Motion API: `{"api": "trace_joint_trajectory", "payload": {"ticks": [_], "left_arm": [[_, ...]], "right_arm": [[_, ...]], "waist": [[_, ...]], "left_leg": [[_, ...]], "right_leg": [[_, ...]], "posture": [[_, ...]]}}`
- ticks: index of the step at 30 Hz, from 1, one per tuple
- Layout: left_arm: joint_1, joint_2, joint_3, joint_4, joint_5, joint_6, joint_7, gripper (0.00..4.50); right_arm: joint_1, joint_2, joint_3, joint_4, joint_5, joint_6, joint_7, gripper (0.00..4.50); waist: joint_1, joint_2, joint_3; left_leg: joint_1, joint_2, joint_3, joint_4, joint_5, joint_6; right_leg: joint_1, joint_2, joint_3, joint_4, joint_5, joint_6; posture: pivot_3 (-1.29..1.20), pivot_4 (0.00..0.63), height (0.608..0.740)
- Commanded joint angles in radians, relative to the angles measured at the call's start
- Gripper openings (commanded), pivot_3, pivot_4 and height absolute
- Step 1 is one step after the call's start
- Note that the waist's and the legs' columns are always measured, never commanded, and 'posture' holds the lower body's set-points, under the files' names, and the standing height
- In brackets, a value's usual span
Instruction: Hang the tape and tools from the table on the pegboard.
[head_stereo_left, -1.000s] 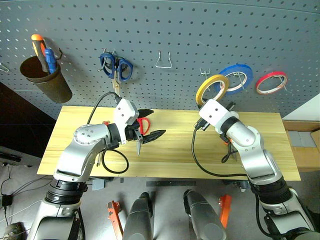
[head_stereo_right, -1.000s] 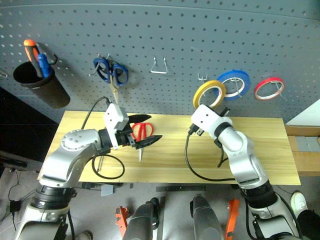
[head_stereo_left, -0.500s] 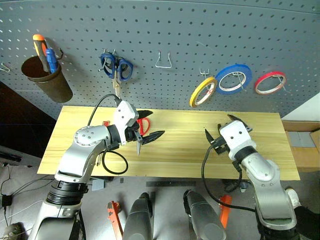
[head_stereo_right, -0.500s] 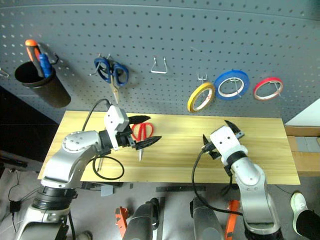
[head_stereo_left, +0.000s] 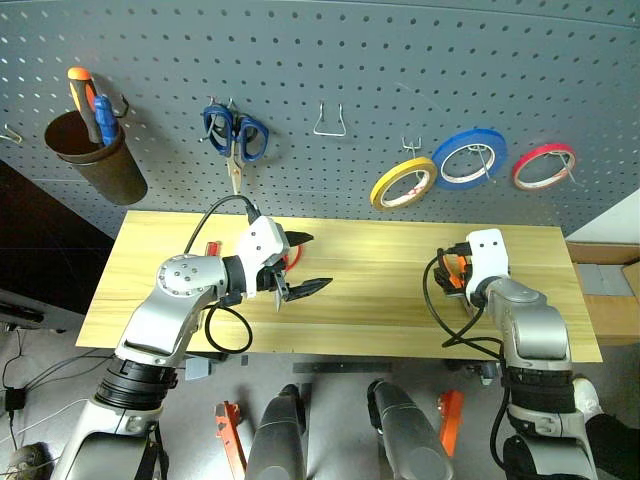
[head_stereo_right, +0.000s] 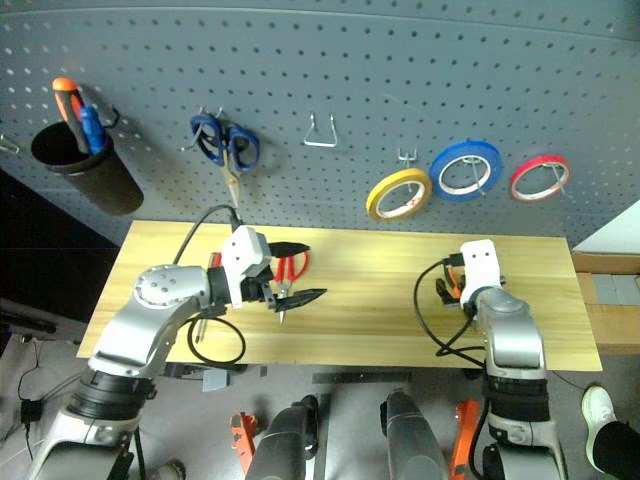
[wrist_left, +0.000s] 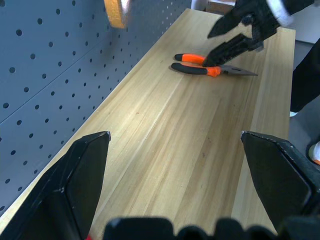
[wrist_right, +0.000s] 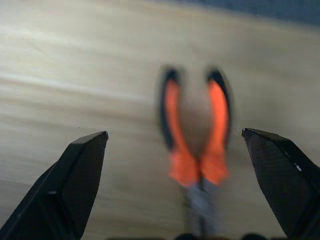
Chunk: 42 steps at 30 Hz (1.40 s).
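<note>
The pliers' handles point at the pegboard, between my right gripper's open fingers. I should keep lowering that gripper and close it across the pliers' handles (wrist_right: 198, 162) near their joint.
The yellow tape (head_stereo_left: 403, 184) hangs on a hook of the dark grey pegboard (head_stereo_left: 400, 60). My right gripper (wrist_right: 173, 132) is open and low over the table (head_stereo_left: 380, 300) at the right. The small orange-and-black pliers (wrist_right: 195, 135) lie flat between its fingers, untouched. My left gripper (head_stereo_left: 305, 263) stands open just above the red-handled scissors (head_stereo_right: 290, 265), which lie on the table at centre left. A bit of the red screwdriver (head_stereo_right: 213, 262) shows behind my left arm. The left wrist view looks along the table to the pliers (wrist_left: 210, 67) and the right gripper (wrist_left: 245, 30).
On the pegboard hang blue-handled scissors (head_stereo_left: 235, 135), a blue tape ring (head_stereo_left: 470, 157), a red tape ring (head_stereo_left: 543, 165) and a brown cup (head_stereo_left: 85, 150) holding tools. An empty wire hook (head_stereo_left: 329, 120) sits between the blue scissors and the tapes.
My right gripper opened and left the yellow tape hanging on its hook, then dropped down and right to the pliers. The left arm stayed almost still.
</note>
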<state>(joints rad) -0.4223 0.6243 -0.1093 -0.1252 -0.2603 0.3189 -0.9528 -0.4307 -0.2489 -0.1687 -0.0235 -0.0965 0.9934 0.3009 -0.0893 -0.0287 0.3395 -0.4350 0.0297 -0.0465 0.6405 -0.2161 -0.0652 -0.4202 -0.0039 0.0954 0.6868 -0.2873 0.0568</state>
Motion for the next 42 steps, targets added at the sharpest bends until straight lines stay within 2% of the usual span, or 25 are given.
{"api": "trace_joint_trajectory", "payload": {"ticks": [1,17,19,24,27,32,36,38,42], "left_arm": [[0.012,0.014,0.017,-0.042,-0.001,-0.012,-0.003,4.50],[0.011,0.004,0.017,-0.045,-0.010,0.001,0.022,4.50],[0.013,0.002,0.017,-0.045,-0.011,0.000,0.026,4.50],[0.028,0.001,0.020,-0.051,-0.013,-0.003,0.033,4.50],[0.040,0.001,0.027,-0.054,-0.015,-0.004,0.039,4.50],[0.084,0.011,0.048,-0.080,-0.016,-0.001,0.058,4.50],[0.117,0.014,0.073,-0.106,-0.025,0.009,0.074,4.50],[0.123,0.016,0.078,-0.111,-0.028,0.011,0.077,4.50],[0.129,0.011,0.107,-0.116,-0.056,0.034,0.084,4.50]], "right_arm": [[-0.053,-0.027,-0.017,0.113,0.036,-0.049,-0.002,4.47],[-0.206,-0.087,-0.006,0.513,0.111,-0.161,-0.027,4.47],[-0.213,-0.090,-0.003,0.539,0.117,-0.159,-0.028,4.11],[-0.205,-0.103,0.029,0.554,0.119,-0.159,-0.015,2.59],[-0.192,-0.099,0.029,0.526,0.122,-0.158,-0.031,2.57],[-0.116,-0.097,0.007,0.320,0.137,-0.109,-0.065,2.57],[0.009,-0.065,-0.040,-0.111,0.195,0.111,-0.088,2.57],[0.033,-0.055,-0.041,-0.225,0.209,0.176,-0.096,2.57],[0.062,0.039,-0.032,-0.655,0.250,0.427,-0.136,2.57]], "waist": [[-0.003,0.000,0.000],[-0.005,0.000,0.000],[-0.005,0.000,0.000],[-0.006,0.000,0.000],[-0.006,0.000,0.000],[-0.005,0.000,0.000],[0.001,0.000,0.000],[-0.001,0.000,0.000],[-0.003,0.001,0.000]], "left_leg": [[0.000,0.000,0.000,0.000,0.000,0.000],[0.000,0.000,0.001,0.001,0.000,0.000],[0.000,0.000,0.001,0.002,0.000,0.000],[0.000,0.000,0.000,0.003,0.000,0.000],[0.000,0.000,0.000,0.003,0.000,0.000],[0.000,0.000,0.000,0.003,0.000,0.000],[-0.001,0.000,-0.001,0.002,0.000,0.000],[-0.001,0.000,-0.001,0.002,0.000,0.000],[-0.001,0.000,-0.001,0.002,0.000,0.000]], "right_leg": [[0.000,0.000,0.000,0.000,0.000,0.000],[0.000,0.000,0.001,0.002,0.000,0.000],[0.000,0.000,0.001,0.002,0.000,0.000],[0.001,0.000,0.001,0.002,0.000,0.000],[0.001,0.000,0.000,0.003,0.000,0.000],[0.001,0.000,0.000,0.003,0.000,0.000],[-0.001,0.000,0.000,0.003,0.000,0.000],[-0.001,0.000,0.000,0.003,0.000,0.000],[-0.001,0.001,0.000,0.004,0.000,0.001]], "posture": [[-0.12,0.352,0.740],[-0.11,0.338,0.740],[-0.11,0.336,0.740],[-0.12,0.330,0.740],[-0.12,0.327,0.740],[-0.12,0.321,0.740],[-0.12,0.321,0.740],[-0.12,0.321,0.740],[-0.13,0.320,0.740]]}}
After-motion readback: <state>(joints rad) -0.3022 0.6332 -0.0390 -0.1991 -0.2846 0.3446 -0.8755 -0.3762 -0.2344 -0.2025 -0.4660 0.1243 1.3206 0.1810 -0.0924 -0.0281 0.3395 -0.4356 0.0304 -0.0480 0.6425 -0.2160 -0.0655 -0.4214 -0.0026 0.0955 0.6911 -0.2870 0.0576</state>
